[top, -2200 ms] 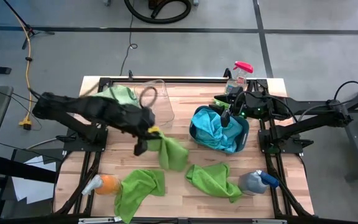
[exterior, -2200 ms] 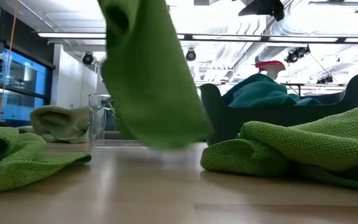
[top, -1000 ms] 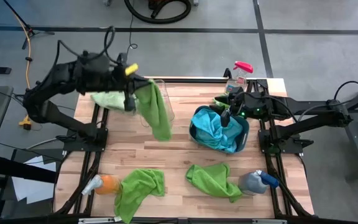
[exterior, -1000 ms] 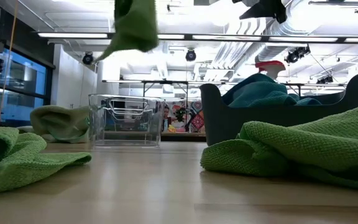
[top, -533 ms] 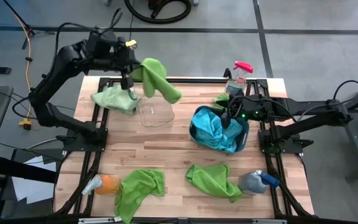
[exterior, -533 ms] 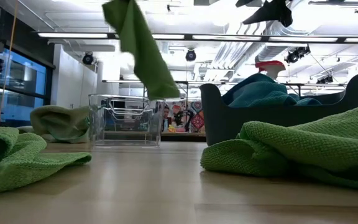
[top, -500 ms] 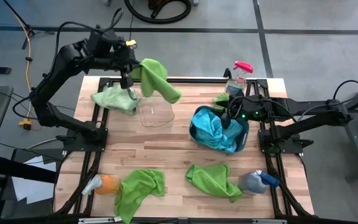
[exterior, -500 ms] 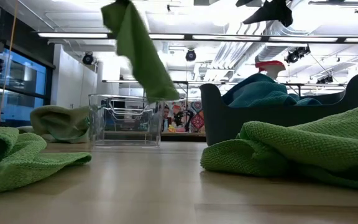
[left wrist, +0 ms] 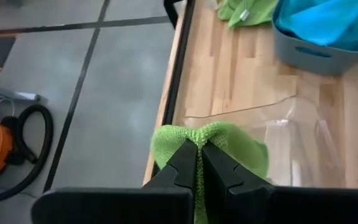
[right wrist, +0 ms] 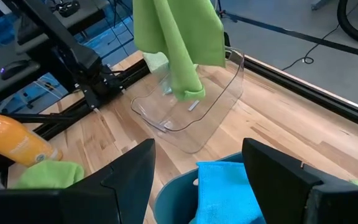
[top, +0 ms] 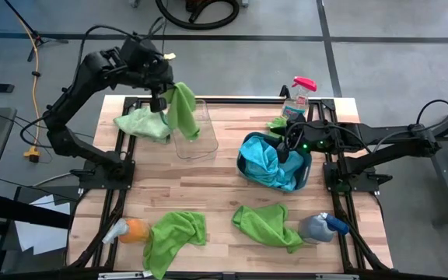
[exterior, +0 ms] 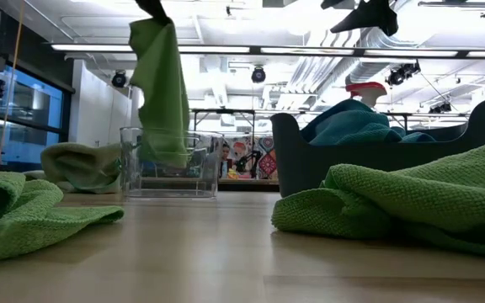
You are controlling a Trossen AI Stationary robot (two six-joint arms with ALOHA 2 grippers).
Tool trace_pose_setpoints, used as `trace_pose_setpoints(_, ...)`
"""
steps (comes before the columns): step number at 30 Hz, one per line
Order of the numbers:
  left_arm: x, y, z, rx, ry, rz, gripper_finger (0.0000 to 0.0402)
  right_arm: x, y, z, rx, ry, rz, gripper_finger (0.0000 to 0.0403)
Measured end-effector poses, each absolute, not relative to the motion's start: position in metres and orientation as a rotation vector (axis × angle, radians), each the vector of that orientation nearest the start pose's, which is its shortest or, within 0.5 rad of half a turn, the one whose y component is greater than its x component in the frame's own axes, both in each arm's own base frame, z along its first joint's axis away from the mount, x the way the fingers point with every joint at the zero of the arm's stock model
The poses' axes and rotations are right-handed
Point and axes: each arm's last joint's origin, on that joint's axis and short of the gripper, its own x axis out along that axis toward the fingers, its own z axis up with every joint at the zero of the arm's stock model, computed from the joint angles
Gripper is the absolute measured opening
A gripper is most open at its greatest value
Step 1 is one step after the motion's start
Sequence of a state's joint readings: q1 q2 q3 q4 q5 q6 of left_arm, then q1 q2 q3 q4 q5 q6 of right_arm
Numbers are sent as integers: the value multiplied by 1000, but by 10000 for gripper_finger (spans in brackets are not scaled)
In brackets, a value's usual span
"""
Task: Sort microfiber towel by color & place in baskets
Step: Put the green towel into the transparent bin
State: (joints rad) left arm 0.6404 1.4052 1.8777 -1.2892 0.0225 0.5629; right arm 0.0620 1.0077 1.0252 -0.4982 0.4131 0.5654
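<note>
My left gripper goes on lowering toward the basket's middle (top: 199, 138), with the green towel's lower end (top: 188, 131) over the empty clear basket, then releases once the towel bunches inside.
My left gripper (top: 164, 92) is raised over the table's far left part, shut on a green towel (top: 182, 113). The towel hangs over the clear basket (top: 199, 131), and in the low view its lower end (exterior: 165, 156) overlaps the basket (exterior: 175, 168). My right gripper (right wrist: 197, 168) waits open above the teal-blue basket (top: 302, 167), which holds blue towels (top: 269, 159). More green towels lie crumpled on the table: one (top: 140, 123) left of the clear basket and two (top: 173, 233) (top: 267, 224) near the near edge. My left gripper pinches the green towel at a bunched top fold (left wrist: 199, 138) between its two shut fingers (left wrist: 182, 168), coming from above and pointing down. The towel is lifted clear of the table and hangs slack below the fingers (right wrist: 176, 43), its lower end over the clear basket's opening.
A pink-capped spray bottle (top: 298, 92) stands at the far right corner with a small green cloth (top: 278, 124) beside it. An orange bottle (top: 129, 231) stands at the near left and a grey-blue bottle (top: 321, 225) at the near right. Bare wood (top: 208, 175) lies mid-table.
My left gripper has carried the green towel toward the table's far edge, staying shut on it. The towel's free end swung out toward the right half a second ago; it has now swung back and hangs straight down over the clear basket.
</note>
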Motion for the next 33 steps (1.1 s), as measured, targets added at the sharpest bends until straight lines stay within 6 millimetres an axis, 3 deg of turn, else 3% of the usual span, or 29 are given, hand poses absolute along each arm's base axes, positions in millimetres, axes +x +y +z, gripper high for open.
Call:
trace_pose_setpoints(3, 194, 136, 451, 241, 909, 288, 0, 207, 1, 347, 414, 361, -463, 239)
trace_pose_setpoints(6, 204, 136, 432, 212, 934, 229, 0, 207, 1, 347, 412, 362, -465, 239)
trace_pose_setpoints(16, 228, 136, 325, 7, 1129, 178, 0, 205, 1, 345, 404, 391, -472, 239)
trace_pose_setpoints(20, 235, 131, 292, -44, 1135, 188, 0, 205, 1, 345, 404, 391, -472, 239)
trace_pose_setpoints(23, 240, 129, 282, -35, 1102, 192, 0, 205, 1, 345, 404, 391, -472, 239)
trace_pose_setpoints(29, 252, 138, 279, 64, 1022, 187, 0, 205, 1, 345, 406, 392, -473, 239)
trace_pose_setpoints(33, 263, 149, 261, 53, 1054, 189, 0, 205, 1, 344, 428, 390, -479, 239)
